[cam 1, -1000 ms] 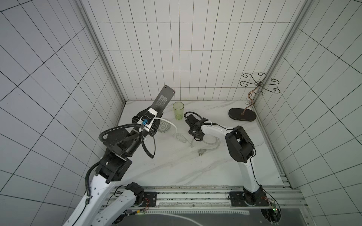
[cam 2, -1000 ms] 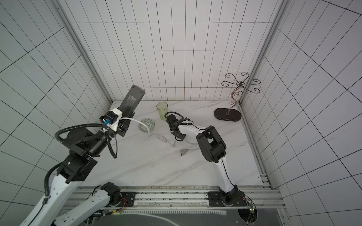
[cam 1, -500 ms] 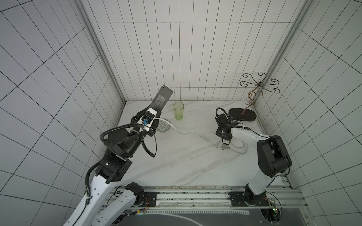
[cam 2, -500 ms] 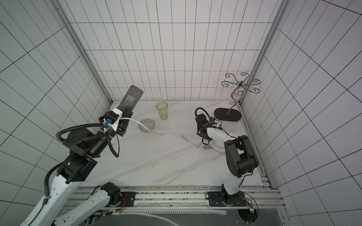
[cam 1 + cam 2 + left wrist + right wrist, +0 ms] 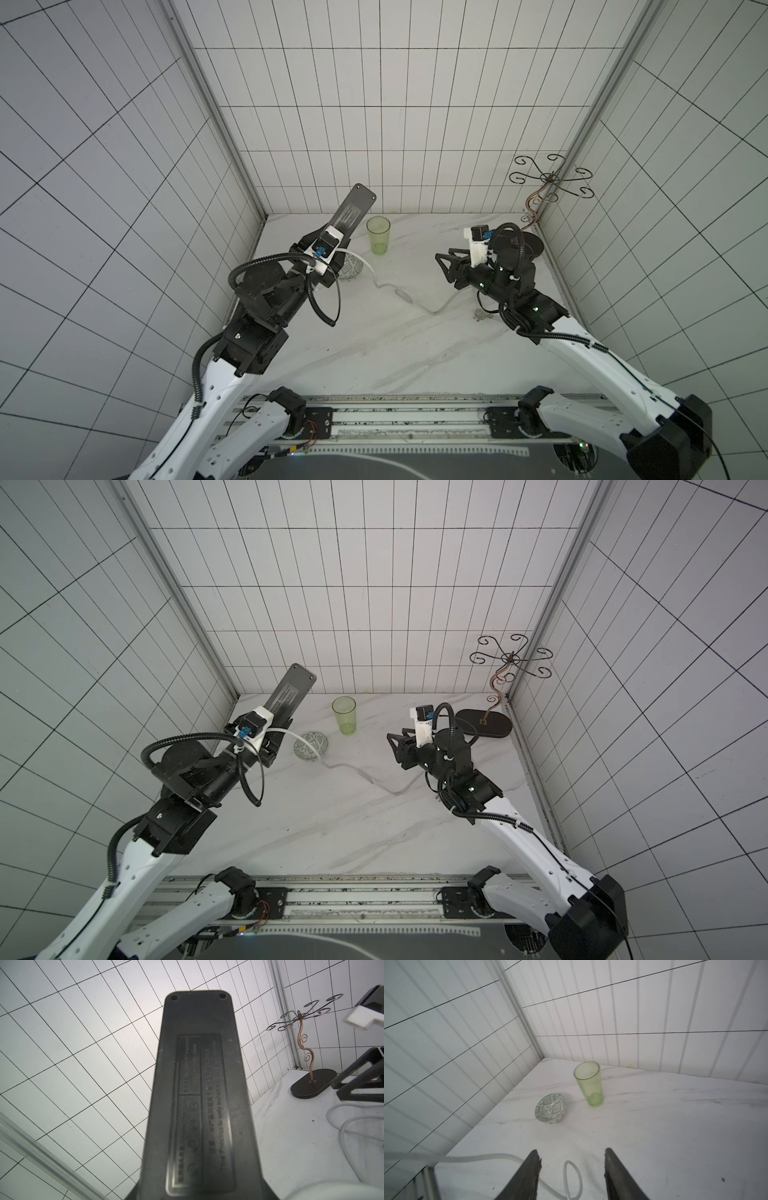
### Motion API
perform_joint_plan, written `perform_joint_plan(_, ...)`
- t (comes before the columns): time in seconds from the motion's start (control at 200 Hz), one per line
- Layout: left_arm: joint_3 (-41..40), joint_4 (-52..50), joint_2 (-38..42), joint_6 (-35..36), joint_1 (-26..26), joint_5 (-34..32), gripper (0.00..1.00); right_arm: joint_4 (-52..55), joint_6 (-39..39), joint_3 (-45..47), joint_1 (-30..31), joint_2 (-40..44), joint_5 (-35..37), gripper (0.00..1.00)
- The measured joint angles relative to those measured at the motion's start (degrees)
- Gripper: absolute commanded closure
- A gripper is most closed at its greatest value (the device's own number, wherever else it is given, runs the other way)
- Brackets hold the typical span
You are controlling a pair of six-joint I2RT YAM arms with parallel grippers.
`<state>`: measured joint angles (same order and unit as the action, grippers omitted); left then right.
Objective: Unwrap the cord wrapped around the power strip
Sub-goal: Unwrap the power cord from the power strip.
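The white cord hangs free from the power strip's low end (image 5: 344, 251), so my right gripper should keep moving open toward the power strip and close on that hanging part (image 5: 370, 268).
My left gripper (image 5: 332, 241) is shut on the low end of the black power strip (image 5: 353, 210), holding it off the table, tilted up toward the back wall. Its labelled back (image 5: 197, 1095) fills the left wrist view with no cord across it. The white cord (image 5: 415, 301) leaves the strip's low end, passes the bowl and trails across the marble to its grey plug (image 5: 482, 319). In both top views my right gripper (image 5: 395, 746) hovers open and empty above the cord. A loop of cord (image 5: 578, 1178) lies on the table below its fingers (image 5: 531, 1172).
A green glass (image 5: 378, 235) and a small patterned bowl (image 5: 351, 268) stand near the back left, close to the strip. A curly wire stand on a dark oval base (image 5: 536, 247) sits in the back right corner. Tiled walls close three sides.
My right gripper, shut on the cord a second ago, carried it to the right, then opened and let it go. The cord now lies in loose bends. The left arm barely moved.
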<state>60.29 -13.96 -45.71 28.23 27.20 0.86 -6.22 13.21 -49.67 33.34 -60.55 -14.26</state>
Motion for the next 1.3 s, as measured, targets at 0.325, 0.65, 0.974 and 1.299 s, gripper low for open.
perform_joint_plan(0.325, -0.22, 0.37, -0.2, -0.39, 0.0, 2.36, 1.0, -11.61, -7.08, 2.01, 6.69, -0.7, -18.53, 0.47)
perform_joint_plan(0.65, -0.24, 0.39, -0.2, -0.94, 0.02, 3.19, 1.0, -22.62, -7.1, 2.51, 14.29, -9.7, -20.81, 0.46)
perform_joint_plan(0.974, -0.24, 0.09, -0.79, -1.73, 0.07, 3.69, 1.0, -27.5, -7.08, 2.23, 17.4, -17.31, -15.08, 0.81)
perform_joint_plan(1.299, -0.24, -0.22, -2.64, -2.1, 0.13, 2.78, 1.0, -26.91, -7.1, 2.23, 17.44, -16.39, -13.05, 1.0)
